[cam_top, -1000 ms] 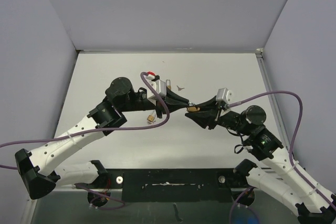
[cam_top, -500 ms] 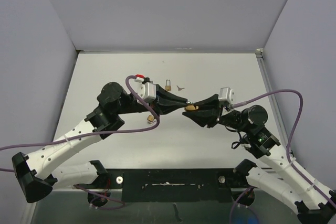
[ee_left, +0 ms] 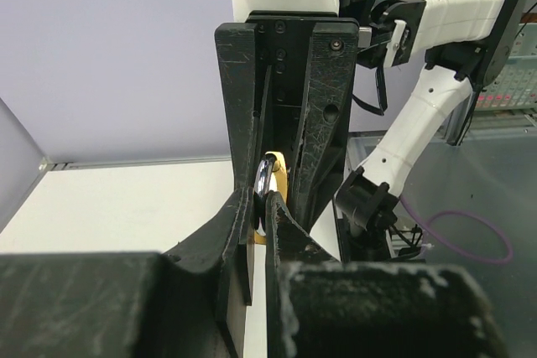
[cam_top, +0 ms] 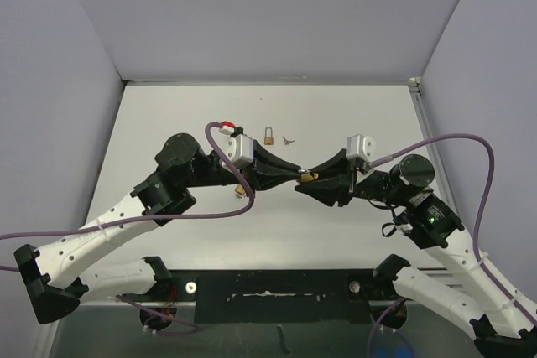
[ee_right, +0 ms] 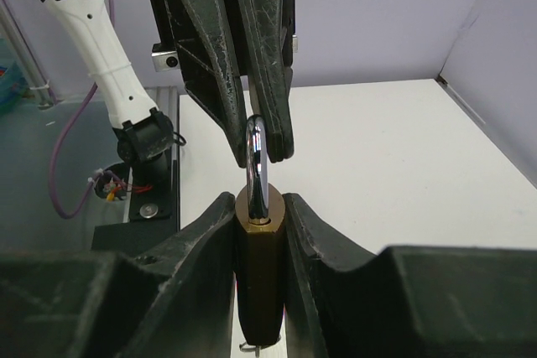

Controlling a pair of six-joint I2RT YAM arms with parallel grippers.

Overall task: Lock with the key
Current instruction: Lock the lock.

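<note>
My right gripper is closed on the brass body (ee_right: 261, 270) above the key. It should leave the padlock for my left gripper to hold, and it should pull the key (ee_right: 258, 346) out itself.
A brass padlock (cam_top: 309, 177) with a chrome shackle is held above the table between both grippers. My right gripper (cam_top: 319, 181) is shut on the brass body (ee_right: 260, 266), shackle pointing away from it. My left gripper (cam_top: 296, 172) is shut on the shackle (ee_right: 257, 155); its fingertips (ee_right: 278, 127) pinch the top of the loop. In the left wrist view my left gripper (ee_left: 263, 207) grips the shackle (ee_left: 265, 180), with the right gripper's fingers (ee_left: 323, 123) upright behind it. A small key (cam_top: 289, 139) lies on the table behind the grippers.
A second small brass padlock (cam_top: 268, 135) lies next to the key. Another small brass piece (cam_top: 242, 192) sits under the left arm's purple cable (cam_top: 226, 207). Grey walls close the table on three sides.
The left wrist has risen a little and its fingertips are still shut on the shackle. The right arm has shifted a little, still holding the padlock.
</note>
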